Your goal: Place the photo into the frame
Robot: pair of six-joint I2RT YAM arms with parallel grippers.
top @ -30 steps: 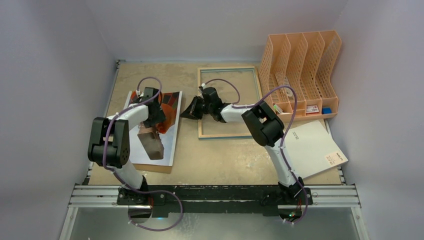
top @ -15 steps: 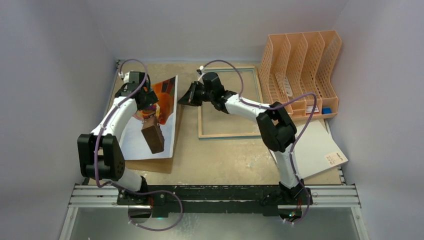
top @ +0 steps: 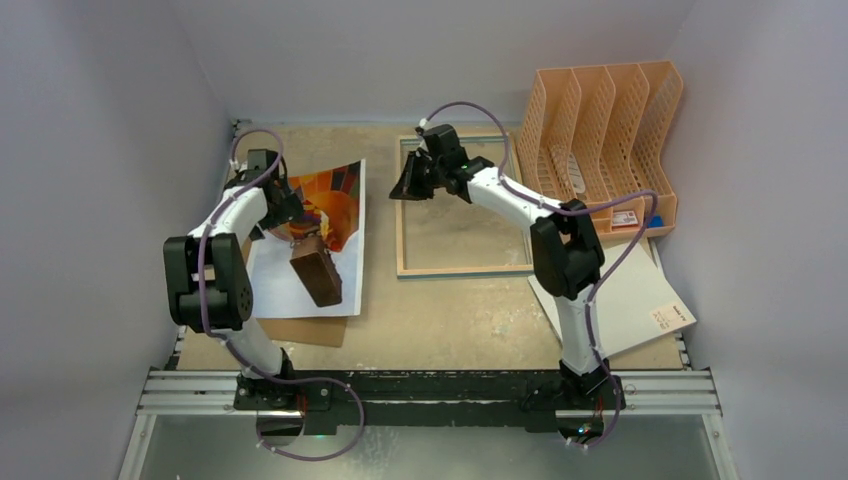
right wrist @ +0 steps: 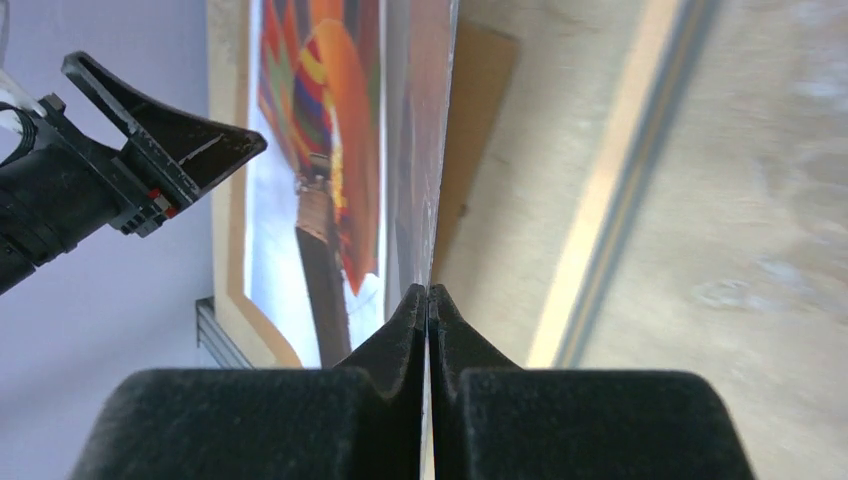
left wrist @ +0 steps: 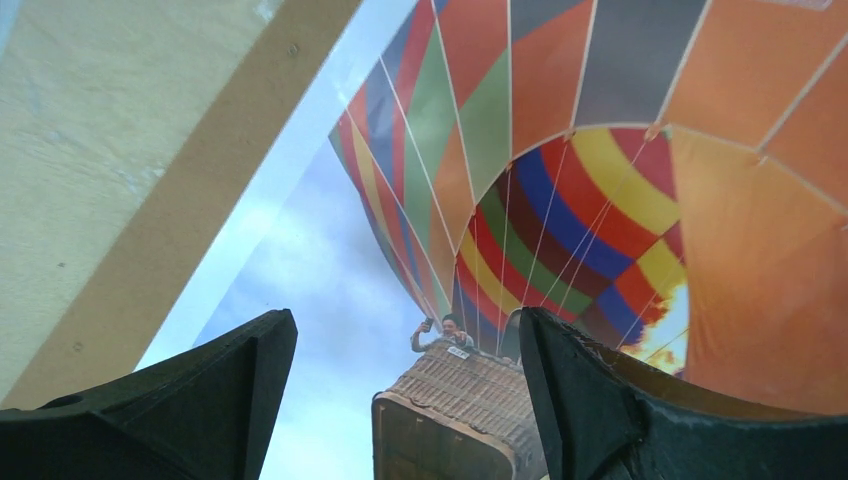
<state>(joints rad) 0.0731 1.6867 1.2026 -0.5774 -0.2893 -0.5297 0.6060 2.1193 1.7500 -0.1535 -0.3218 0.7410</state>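
The photo's edge [top: 360, 182] rises with the clear sheet in my right gripper, so my right gripper should lower the sheet [right wrist: 418, 140], regrasp it and pull it off the photo.
The photo [top: 300, 265], a striped balloon with a brown basket, lies at the left over a brown backing board [top: 312, 331]. My left gripper [top: 287, 215] hangs open just above the photo [left wrist: 330, 270], its fingers wide apart on either side of the printed basket and holding nothing. My right gripper [top: 396, 191] is shut on a clear film beside the photo's right edge, and in the right wrist view the thin sheet [right wrist: 420, 150] runs edge-on out of the closed jaws [right wrist: 430, 291]. The frame [top: 462, 270] lies flat right of the photo, and its pale rail [right wrist: 600, 200] passes beside the right gripper.
A peach file organiser [top: 600, 130] stands at the back right. A white sheet with small print [top: 625, 290] lies at the front right, partly under the right arm. The backing board's brown rim [left wrist: 170, 230] shows beside the photo. Grey walls enclose the table.
My left gripper has opened, let go of the photo and moved towards the back left. My right gripper has moved back and right with a thin clear sheet, and the photo shifted right.
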